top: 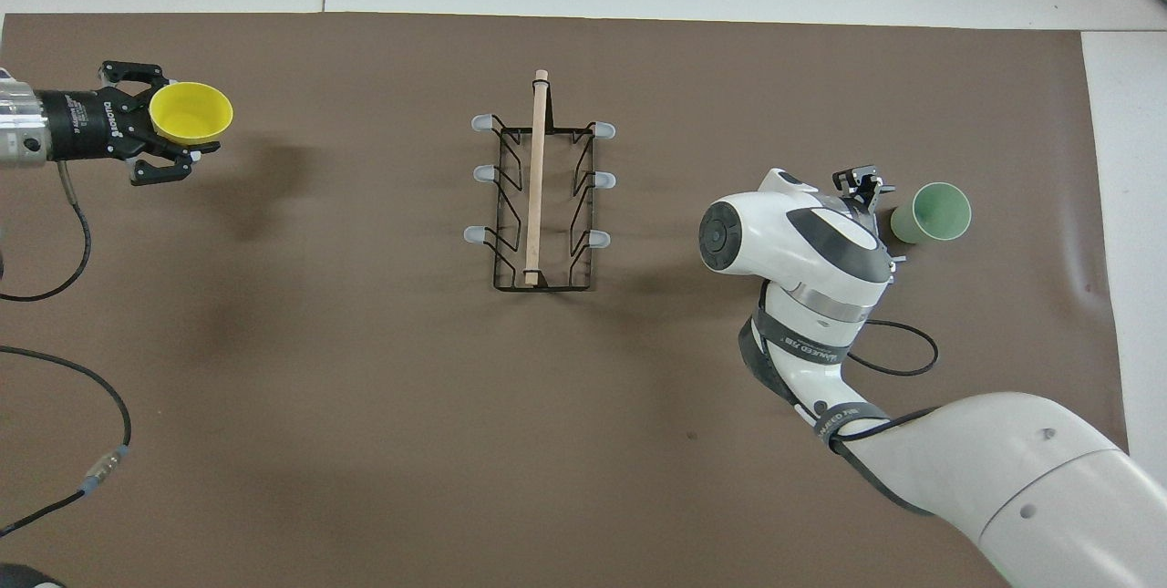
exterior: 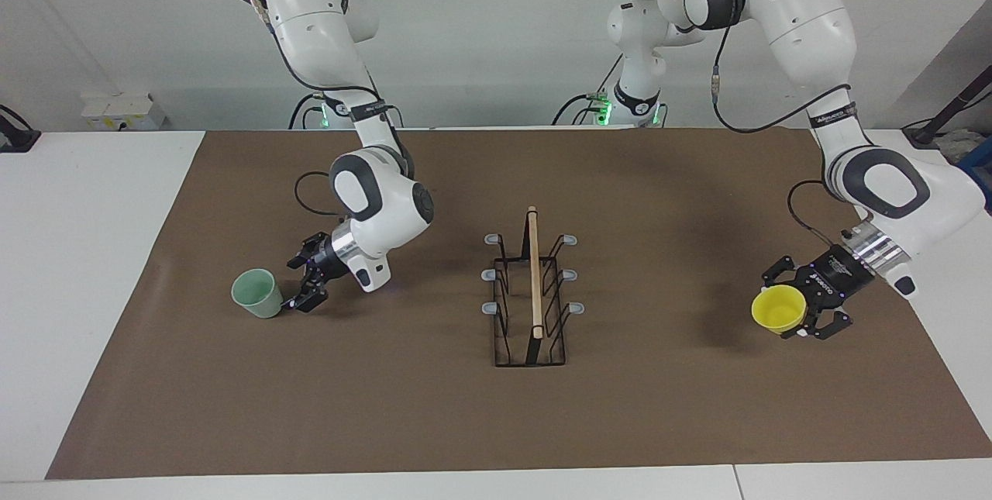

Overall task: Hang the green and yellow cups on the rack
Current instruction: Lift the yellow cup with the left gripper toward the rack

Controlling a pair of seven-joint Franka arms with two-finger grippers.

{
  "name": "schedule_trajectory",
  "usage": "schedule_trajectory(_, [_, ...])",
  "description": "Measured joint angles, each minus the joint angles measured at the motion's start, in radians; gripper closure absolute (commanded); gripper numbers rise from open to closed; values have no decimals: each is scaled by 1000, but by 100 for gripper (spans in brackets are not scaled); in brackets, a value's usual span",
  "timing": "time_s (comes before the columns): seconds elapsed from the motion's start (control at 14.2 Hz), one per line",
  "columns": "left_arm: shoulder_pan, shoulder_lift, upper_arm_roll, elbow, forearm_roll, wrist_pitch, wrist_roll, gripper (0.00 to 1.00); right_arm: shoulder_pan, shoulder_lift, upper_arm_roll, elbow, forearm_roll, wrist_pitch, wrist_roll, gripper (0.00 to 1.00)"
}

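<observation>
My gripper will lower the green cup (top: 932,212) over one of the pale-tipped pegs (top: 598,239), which stick outward from the rack, so the cup will hang with its opening down and lean outward.
The pale green cup (exterior: 257,293) stands on the brown mat toward the right arm's end of the table; it also shows in the overhead view (top: 932,213). My right gripper (exterior: 301,283) (top: 864,182) is low beside it, fingers open, fingertips next to the cup's lower wall. My left gripper (exterior: 784,306) (top: 178,118) is shut on the yellow cup (exterior: 777,308) (top: 191,112) and holds it tilted above the mat toward the left arm's end. The black wire rack (exterior: 535,275) (top: 538,178) with its wooden rod stands in the middle, all pegs bare.
A brown mat (exterior: 620,422) covers most of the white table. Black cables (top: 82,242) trail over the mat near the left arm, and a cable loop (top: 912,360) lies by the right arm's wrist.
</observation>
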Motion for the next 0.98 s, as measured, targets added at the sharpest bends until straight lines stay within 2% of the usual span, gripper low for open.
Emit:
schedule_trajectory(0.28, [-124,-94,-1,-2,253,4,-5,100,-23,-1,-1,-31,-13,27,0,0])
schedule_trajectory(0.56, [-250,-172,-1,-9,523,5,-12,100,-38,-9,-1,-91,-109,61,32,0])
schedule_trajectory(0.98, [-444,-211,-2,-19,867,6,-69,100,-62,-22,-1,-147,-239,91,39,0])
